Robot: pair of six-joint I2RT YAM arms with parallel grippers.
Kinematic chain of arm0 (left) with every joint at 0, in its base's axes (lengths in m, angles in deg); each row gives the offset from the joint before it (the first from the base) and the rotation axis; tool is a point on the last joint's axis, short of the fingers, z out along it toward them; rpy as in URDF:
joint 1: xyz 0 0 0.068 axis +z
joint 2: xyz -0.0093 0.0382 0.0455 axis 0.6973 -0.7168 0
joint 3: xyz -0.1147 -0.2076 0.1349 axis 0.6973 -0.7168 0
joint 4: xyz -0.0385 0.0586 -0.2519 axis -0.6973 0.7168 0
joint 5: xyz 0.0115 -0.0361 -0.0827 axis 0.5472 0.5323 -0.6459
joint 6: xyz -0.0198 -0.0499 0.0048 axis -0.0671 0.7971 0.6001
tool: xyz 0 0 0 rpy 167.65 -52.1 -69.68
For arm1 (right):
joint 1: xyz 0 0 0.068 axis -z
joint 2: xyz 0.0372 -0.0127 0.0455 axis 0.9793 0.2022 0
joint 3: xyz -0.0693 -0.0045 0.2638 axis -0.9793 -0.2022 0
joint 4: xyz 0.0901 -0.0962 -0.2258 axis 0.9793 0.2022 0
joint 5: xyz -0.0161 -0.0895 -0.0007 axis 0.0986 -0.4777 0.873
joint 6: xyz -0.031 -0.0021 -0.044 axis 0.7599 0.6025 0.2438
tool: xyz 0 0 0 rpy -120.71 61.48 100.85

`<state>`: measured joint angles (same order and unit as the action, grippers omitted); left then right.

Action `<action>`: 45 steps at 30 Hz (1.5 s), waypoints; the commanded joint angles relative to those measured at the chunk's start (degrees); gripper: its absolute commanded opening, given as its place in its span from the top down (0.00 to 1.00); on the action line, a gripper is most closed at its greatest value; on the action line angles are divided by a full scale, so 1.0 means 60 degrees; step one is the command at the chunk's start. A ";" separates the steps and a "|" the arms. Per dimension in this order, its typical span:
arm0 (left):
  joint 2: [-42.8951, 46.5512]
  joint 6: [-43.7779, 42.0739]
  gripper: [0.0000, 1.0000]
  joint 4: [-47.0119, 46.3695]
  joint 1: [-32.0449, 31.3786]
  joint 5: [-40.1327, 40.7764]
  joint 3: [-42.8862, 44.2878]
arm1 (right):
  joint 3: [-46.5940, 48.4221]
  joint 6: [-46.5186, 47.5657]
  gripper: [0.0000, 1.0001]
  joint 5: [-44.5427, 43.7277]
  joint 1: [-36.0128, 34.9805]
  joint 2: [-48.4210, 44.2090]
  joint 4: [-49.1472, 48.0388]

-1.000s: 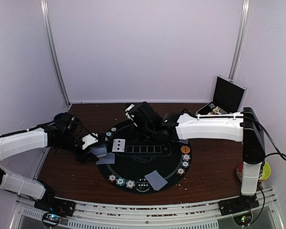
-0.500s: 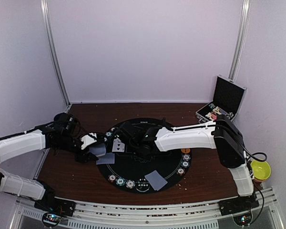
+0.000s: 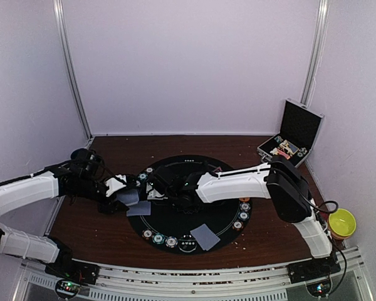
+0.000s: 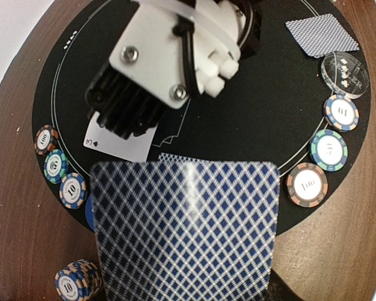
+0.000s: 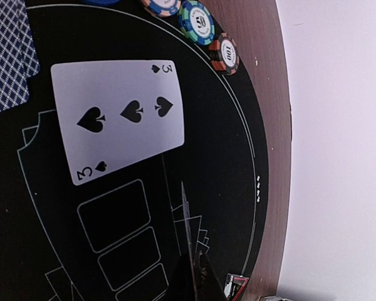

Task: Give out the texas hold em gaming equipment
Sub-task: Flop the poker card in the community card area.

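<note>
My right gripper keeps moving its card down toward the outlined box until the card touches the mat, because that box beside the three of spades is open.
My left gripper holds a deck of blue-diamond-backed playing cards at the left edge of the round black mat; the deck hides its jaws in the left wrist view. My right gripper reaches across the mat and hovers just in front of the deck, also in the left wrist view. In the right wrist view it is shut on one card seen edge-on. A face-up three of spades lies on the mat below it. Striped chips ring the mat.
A face-down card lies at the mat's near edge, another below the left gripper. A chip stack stands on the wood. A clear disc lies near the chips. The open black case is back right, the yellow bowl at right.
My right arm has swung left across the mat, its gripper now over the face-up card next to the deck. The left arm has stayed put.
</note>
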<state>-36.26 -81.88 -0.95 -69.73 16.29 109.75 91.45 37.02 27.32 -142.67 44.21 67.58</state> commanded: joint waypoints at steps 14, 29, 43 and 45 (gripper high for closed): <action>0.0193 0.0054 0.47 -0.0372 -0.0022 -0.0121 -0.0132 | 0.0918 0.0555 0.95 0.0341 0.0153 0.1178 -0.0293; 0.0250 0.0039 0.47 -0.0375 -0.0017 -0.0116 -0.0146 | 0.1002 0.0693 0.94 0.0691 0.0325 0.1447 -0.0522; 0.0265 0.0039 0.47 -0.0375 -0.0023 -0.0131 -0.0151 | 0.0881 0.0799 0.94 0.0865 0.0333 0.1525 -0.0643; 0.0258 0.0039 0.47 -0.0373 -0.0024 -0.0131 -0.0147 | 0.0809 0.0786 0.91 0.0878 0.0333 0.1464 -0.0613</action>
<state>-35.80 -81.88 -1.06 -69.73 16.29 109.12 95.97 41.57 31.80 -140.92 52.25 64.09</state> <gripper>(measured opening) 0.535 0.068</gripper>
